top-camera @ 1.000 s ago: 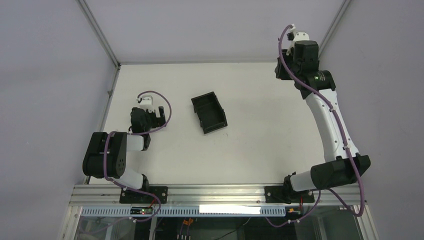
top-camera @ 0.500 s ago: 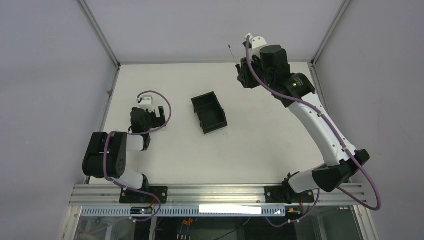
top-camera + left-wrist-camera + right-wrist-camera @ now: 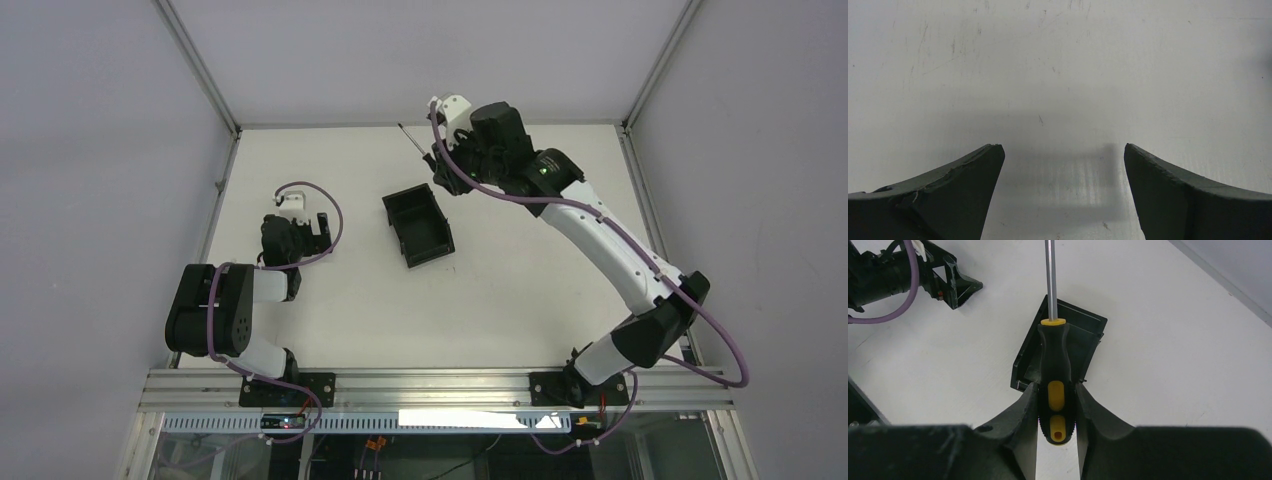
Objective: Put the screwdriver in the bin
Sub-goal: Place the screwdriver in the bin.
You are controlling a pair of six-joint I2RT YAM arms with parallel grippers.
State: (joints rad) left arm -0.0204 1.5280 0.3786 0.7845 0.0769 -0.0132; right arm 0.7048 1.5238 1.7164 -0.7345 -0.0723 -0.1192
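The screwdriver's shaft [image 3: 411, 138] lies roughly in line with the empty bin's long sides, so the robot's right gripper goes on going down into the bin [image 3: 419, 226] and lets go of the screwdriver there.
My right gripper [image 3: 437, 160] is shut on the black-and-yellow handle of the screwdriver [image 3: 412, 138] and holds it in the air, just behind the far end of the black bin [image 3: 418, 228]. In the right wrist view the fingers [image 3: 1056, 400] clamp the screwdriver's handle [image 3: 1055, 365], the thin shaft points away, and the bin [image 3: 1087, 337] lies on the table below it. My left gripper [image 3: 322, 224] is open and empty, low over the table left of the bin. In the left wrist view the left gripper [image 3: 1063, 150] shows only bare table between its jaws.
The white table [image 3: 520, 260] is walled by grey panels with metal frame posts at the back corners [image 3: 236, 128]. The left arm's gripper and purple cable [image 3: 908, 270] show at the top left of the right wrist view.
My right arm has swung left from the far right corner, carrying the screwdriver, and now hangs behind the bin. The left arm and the bin have not moved.
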